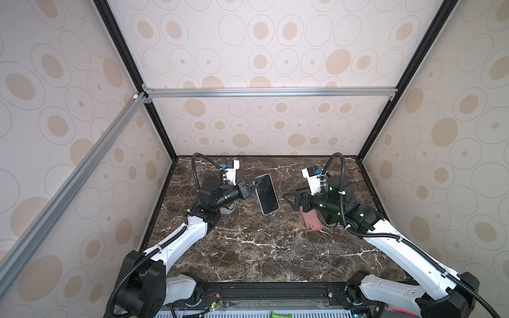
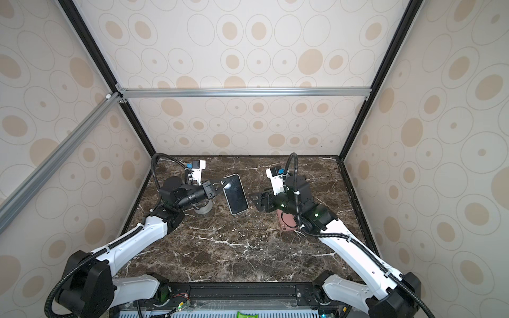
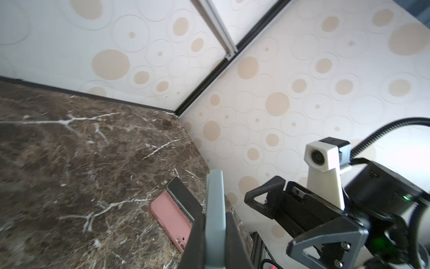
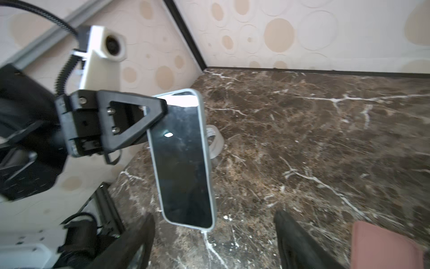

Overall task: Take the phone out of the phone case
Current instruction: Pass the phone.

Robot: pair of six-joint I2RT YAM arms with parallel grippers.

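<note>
The grey-blue case's free edge [image 1: 274, 192] faces the right gripper's open fingers, so the left gripper keeps holding the case until the right gripper grips there [image 1: 277, 202], then lets go.
A phone [image 1: 266, 194] [image 2: 235, 194] with a dark screen sits in a pale grey-blue phone case [image 3: 215, 198] and hangs tilted above the marble table. My left gripper [image 1: 256, 184] [image 3: 215, 219] is shut on the cased phone's edge near its far end. The right wrist view shows the whole screen [image 4: 183, 158], with the case rim all round it. My right gripper [image 1: 292, 196] [image 4: 214, 217] stands open a little to the right of the phone, its fingers apart and touching nothing.
A pink phone case [image 1: 312, 221] [image 3: 171, 214] lies flat on the table under my right arm, with a dark phone [image 3: 183, 196] beside it. A clear tape roll [image 1: 227, 210] [image 4: 215, 142] stands under my left wrist. Patterned walls close off three sides.
</note>
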